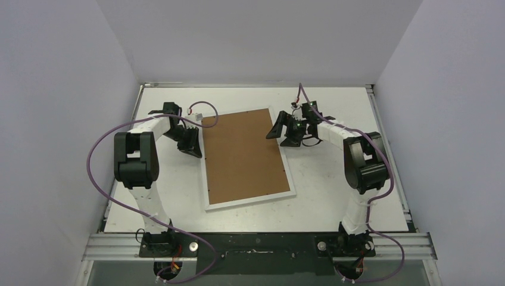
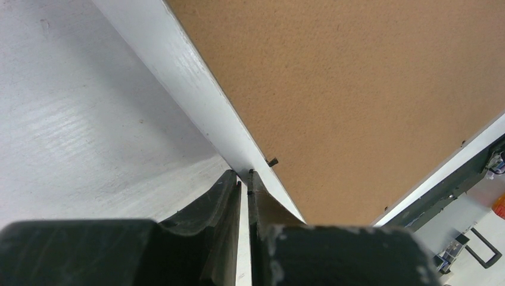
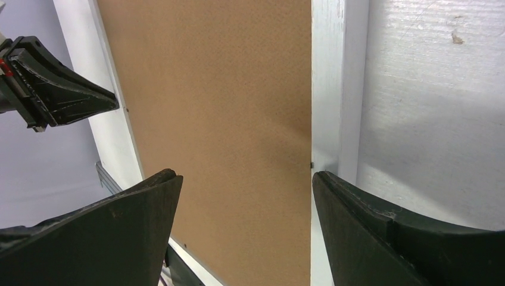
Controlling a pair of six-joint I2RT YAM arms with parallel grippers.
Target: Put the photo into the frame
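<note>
My right gripper's finger is by the small black tab (image 3: 311, 165), which barely reaches past the white border. My right gripper should therefore sweep inward over the brown backing board (image 3: 280, 174).
The frame (image 1: 250, 202), with its narrow white border, lies flat on the table with the brown backing board (image 1: 244, 155) filling its middle. The photo is hidden. My left gripper (image 1: 193, 146) is shut, its tips down at the frame's left border (image 2: 190, 83), next to a small black tab (image 2: 273, 161) at the board's edge (image 2: 357, 89). My right gripper (image 1: 280, 134) hovers open over the far right edge. One finger is above the board (image 3: 220, 89) and the other above the white border (image 3: 333, 77).
The white table (image 1: 333, 196) is closed in by grey walls on three sides. A metal rail (image 1: 256, 244) with both arm bases runs along the near edge. Purple cables (image 1: 98, 149) loop off each arm.
</note>
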